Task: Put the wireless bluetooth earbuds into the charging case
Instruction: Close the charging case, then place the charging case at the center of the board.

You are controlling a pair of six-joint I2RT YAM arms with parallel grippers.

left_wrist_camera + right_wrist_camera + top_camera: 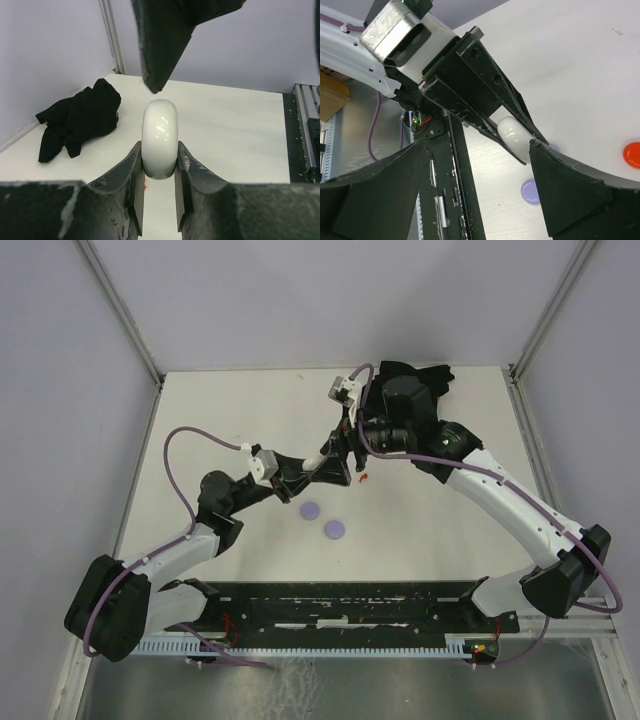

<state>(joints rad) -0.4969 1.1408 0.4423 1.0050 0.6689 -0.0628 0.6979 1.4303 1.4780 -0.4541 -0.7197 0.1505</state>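
The white case (pixel 160 137) is shut and the robot's right gripper is open, so the left gripper keeps going down to the clear spot (pixel 299 529) beside the lavender discs and lets go there.
My left gripper (pixel 159 172) is shut on a glossy white rounded charging case (pixel 159 137), held edge-on above the table. The case also shows in the right wrist view (pixel 512 134), clamped between the left gripper's fingers (pixel 485 95). My right gripper (pixel 485 200) is open and empty, with one of its fingers (pixel 162 45) hanging just above the case. In the top view both grippers meet at the table's middle, the left (pixel 338 464) and the right (pixel 355 445). I see no stemmed earbuds in any view.
Two lavender discs (pixel 311 510) (pixel 335 530) lie near the grippers; both show in the right wrist view (pixel 531 191). A red disc (pixel 633 154) lies beside them, hidden from above (pixel 363 478) by the grippers. A black cloth (pixel 425 375) (pixel 80 117) lies at the back.
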